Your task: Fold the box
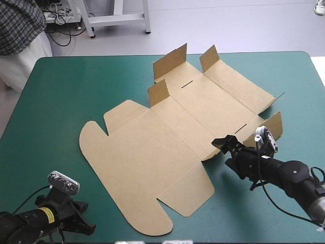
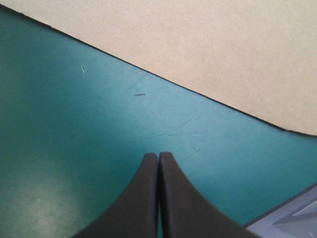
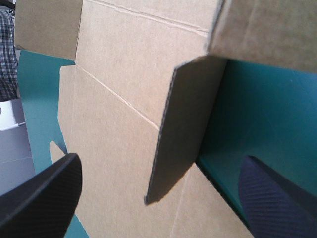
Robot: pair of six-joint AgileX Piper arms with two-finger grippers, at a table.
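Observation:
The panels are joined into one sheet by crease lines (image 1: 176,134), so the whole brown box (image 1: 147,152) will turn along with the raised flap when I pull it.
The brown box (image 1: 152,147) lies as a cut sheet in the middle of the teal-green table, its big lid panel flat toward the near left. Three small flaps stand up along the far side (image 1: 170,60), and one stands at the near right (image 1: 274,124). My right gripper (image 1: 228,152) is open at the sheet's near right edge. In the right wrist view a raised flap (image 3: 188,124) stands between the open fingers (image 3: 161,159). My left gripper (image 1: 86,219) rests low at the near left corner, shut (image 2: 158,156) and empty. The box's edge (image 2: 198,39) lies a little ahead of it.
Bare teal-green cover (image 1: 66,91) stretches along the left and far left of the table. The table's near edge (image 2: 282,218) shows just beside my left gripper. A person in a plaid shirt (image 1: 20,25) stands by the far left corner.

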